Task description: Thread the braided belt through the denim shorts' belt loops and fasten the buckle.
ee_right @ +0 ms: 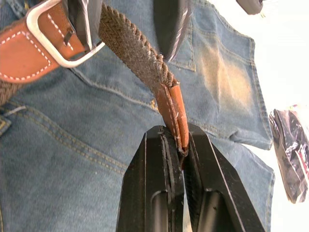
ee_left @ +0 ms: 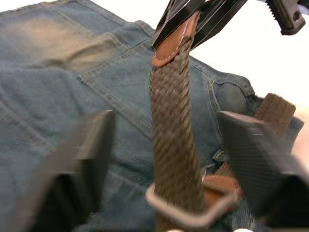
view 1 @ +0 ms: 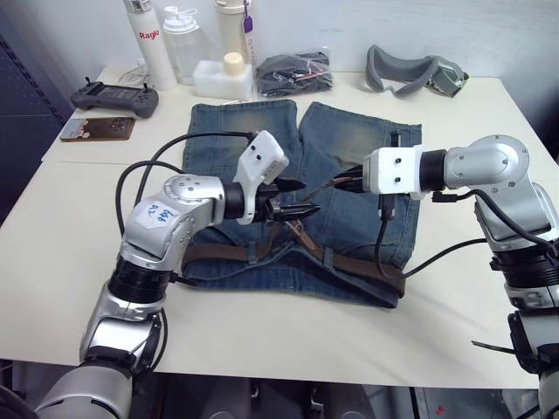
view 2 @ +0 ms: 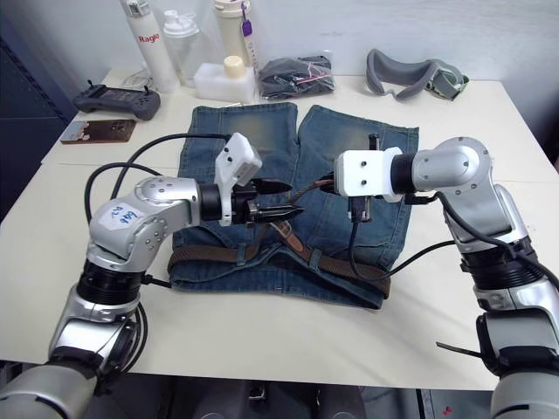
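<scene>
Stitching (ee_left: 166, 61) stiffens the edge of the leather tip (ee_left: 175, 42), so I expect the leather tip to jut straight past my left gripper when I pull the braid.
The denim shorts (view 1: 349, 140) lie flat on the white table, waistband nearest me. The braided belt (view 1: 367, 272) runs along the waistband under the belt loops (view 1: 328, 257). Its free end rises from the middle of the waist and passes through the metal buckle (ee_left: 166, 209). My right gripper (ee_right: 179, 140) is shut on the belt's brown leather tip (ee_right: 175, 113), holding it up above the shorts. My left gripper (ee_left: 166, 118) is open, one finger on either side of the raised braided strap (ee_left: 174, 135), just above the buckle.
Bottles (view 1: 153, 44) and a white container (view 1: 223, 77) stand at the table's back edge, beside a black bundle in a clear bag (view 1: 293, 72) and a grey goggle strap (view 1: 410, 72). A black controller (view 1: 113, 96) and a brown flat item (view 1: 98, 129) lie at the back left.
</scene>
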You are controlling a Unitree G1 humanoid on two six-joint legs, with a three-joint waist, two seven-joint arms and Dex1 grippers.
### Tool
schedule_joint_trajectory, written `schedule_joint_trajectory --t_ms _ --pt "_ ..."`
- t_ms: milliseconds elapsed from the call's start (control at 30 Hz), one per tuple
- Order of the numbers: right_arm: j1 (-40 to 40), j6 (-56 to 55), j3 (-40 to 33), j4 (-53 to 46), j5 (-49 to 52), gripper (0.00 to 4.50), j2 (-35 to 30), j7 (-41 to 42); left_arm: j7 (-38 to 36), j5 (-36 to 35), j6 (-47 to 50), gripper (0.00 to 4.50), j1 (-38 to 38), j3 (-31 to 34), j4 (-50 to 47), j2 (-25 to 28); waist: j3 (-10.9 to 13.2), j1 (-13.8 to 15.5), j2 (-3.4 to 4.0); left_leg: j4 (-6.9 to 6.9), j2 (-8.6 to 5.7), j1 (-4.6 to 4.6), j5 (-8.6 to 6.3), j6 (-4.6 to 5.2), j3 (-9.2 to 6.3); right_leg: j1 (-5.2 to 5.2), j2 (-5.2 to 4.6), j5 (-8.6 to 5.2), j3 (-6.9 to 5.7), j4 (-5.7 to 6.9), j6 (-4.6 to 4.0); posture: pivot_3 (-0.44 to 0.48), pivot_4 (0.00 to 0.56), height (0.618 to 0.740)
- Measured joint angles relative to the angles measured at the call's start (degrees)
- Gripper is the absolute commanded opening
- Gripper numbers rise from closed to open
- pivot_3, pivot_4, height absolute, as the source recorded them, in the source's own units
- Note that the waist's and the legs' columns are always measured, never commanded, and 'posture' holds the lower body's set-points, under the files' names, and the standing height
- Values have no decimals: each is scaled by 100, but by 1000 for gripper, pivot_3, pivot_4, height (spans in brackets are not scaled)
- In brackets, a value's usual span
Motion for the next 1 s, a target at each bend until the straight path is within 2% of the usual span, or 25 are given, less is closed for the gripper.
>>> schedule_joint_trajectory --t_ms 133,167,233,300,333,467,600,700,800,833,867,900,1000 --pt "87 307 -36 -152 56 0 -9 13 62 71 -21 19 -81 25 165 -122 0 -4 0 0 0 1 0 0 0 0 0 0 0 1 0 0 150 656" --pt "109 447 -66 -176 93 0 -7 -1 84 72 -18 19 -82 32 193 -160 0 -8 0 -1 0 1 0 0 1 -1 0 0 0 2 0 0 150 656" --pt "166 863 -181 -293 207 870 40 -60 119 68 -5 0 -82 103 225 -243 0 -10 0 -1 0 1 0 0 0 0 1 0 0 2 0 0 150 656" --pt "223 1273 -301 -388 387 1525 126 -163 138 38 66 0 -81 146 235 -254 0 -10 0 -1 0 2 0 0 0 0 1 0 0 3 0 0 150 656" --pt "282 1458 -348 -461 476 2129 138 -190 154 -10 123 0 -77 172 235 -272 0 -1 0 -1 0 1 0 0 -2 1 0 0 -1 1 0 0 150 656" --pt "640 2584 -792 -728 1069 3951 147 -381 529 -263 612 0 97 688 121 -419 0 5 0 -1 0 1 1 1 -4 6 0 0 -2 -3 0 0 150 656" --pt "926 4035 -1584 -865 2062 3951 536 -831 960 -357 981 0 346 1075 -35 -484 0 -12 0 -2 2 3 2 0 -6 5 1 0 -3 2 0 0 150 656" --pt "1080 4678 -1847 -1019 2571 3139 789 -1093 1185 -537 1195 0 365 1352 -209 -626 0 -6 0 -3 2 5 2 0 -6 8 1 0 -3 0 0 0 150 656" --pt "1256 5204 -1998 -1207 3061 1596 1372 -1533 1461 -783 1503 0 364 1665 -331 -861 -1 -17 0 -5 2 6 2 0 -5 7 1 0 -1 2 0 0 150 656" --pt "1279 5348 -1987 -1227 3180 1377 1549 -1664 1515 -834 1596 0 365 1699 -354 -913 -1 -15 0 -6 2 6 3 -2 -4 5 1 0 0 4 0 0 150 656" --pt "1300 5528 -1929 -1260 3292 678 1765 -1854 1620 -901 1729 0 366 1729 -361 -990 -1 -10 0 -6 1 5 3 -2 -5 4 1 0 -1 4 0 0 150 656" --pt "1310 5629 -1865 -1293 3362 203 1887 -1971 1699 -970 1825 0 366 1784 -362 -1058 -1 -4 0 -6 1 4 3 -2 -5 3 1 0 -1 5 0 0 150 656" --pt "1316 5745 -1834 -1358 3479 81 2300 -2339 1949 -1129 2005 0 356 2103 -361 -1274 -1 -8 -1 -6 0 5 3 -2 -5 4 2 0 -1 3 0 0 150 656"
